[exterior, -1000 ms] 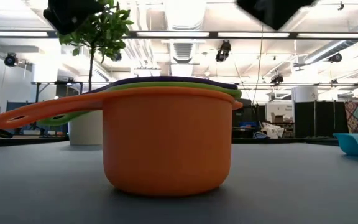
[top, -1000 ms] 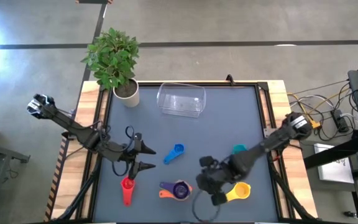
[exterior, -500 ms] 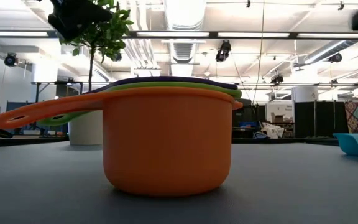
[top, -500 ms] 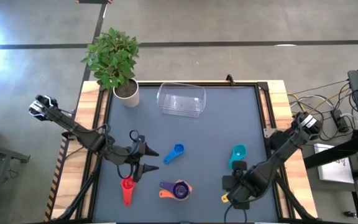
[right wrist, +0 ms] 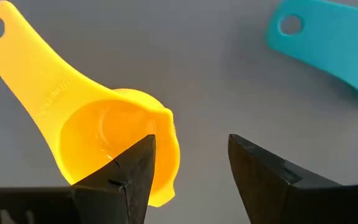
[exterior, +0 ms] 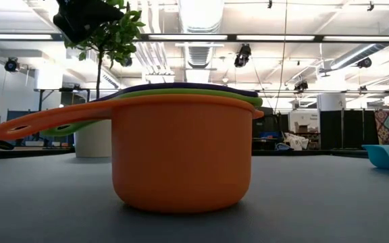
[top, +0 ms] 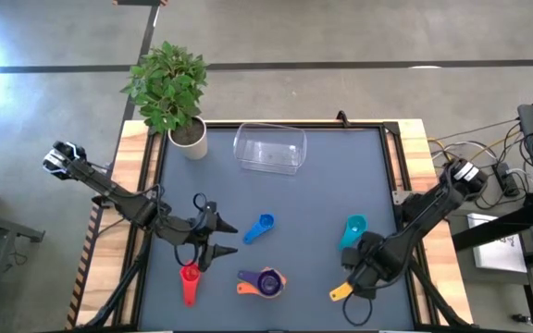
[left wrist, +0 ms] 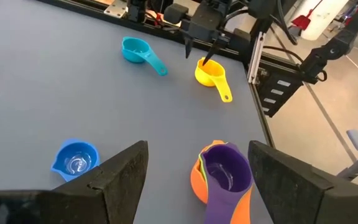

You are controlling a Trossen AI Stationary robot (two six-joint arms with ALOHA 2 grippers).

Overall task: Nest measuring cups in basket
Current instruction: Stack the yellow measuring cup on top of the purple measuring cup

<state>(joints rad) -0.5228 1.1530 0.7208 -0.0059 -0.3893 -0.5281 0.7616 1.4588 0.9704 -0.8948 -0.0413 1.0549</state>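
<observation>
My right gripper's open fingers are on both sides of the yellow cup's rim (right wrist: 174, 146), opposite the cup's handle. I keep going down until one finger is inside the bowl (right wrist: 107, 134), then close.
The clear basket (top: 269, 148) stands near the table's far edge. An orange cup (exterior: 181, 152) on the near part of the table holds the green and purple cups (top: 266, 281) nested inside it. The blue cup (top: 259, 228), red cup (top: 189, 282) and teal cup (top: 353, 229) lie apart on the table. My right gripper (right wrist: 191, 149) is open and points down over the yellow cup (right wrist: 104, 137), one finger above its bowl and one beside it. My left gripper (left wrist: 199, 149) is open and hovers between the blue and red cups. My right gripper stands over the yellow cup's bowl rim (left wrist: 207, 65) from above. I cannot tell whether a fingertip touches it. The cup lies on the table with its handle (top: 339, 292) sticking out toward the nested stack.
A white plant pot (top: 189, 139) with a leafy plant stands at the far left corner beside the basket. Wooden rails and black frame bars (top: 403, 166) edge the table. Bare mat lies between the basket and the cups.
My right gripper has swung from beside the nested stack toward the table's right edge and now stands over the yellow cup. The cups have stayed where they were.
</observation>
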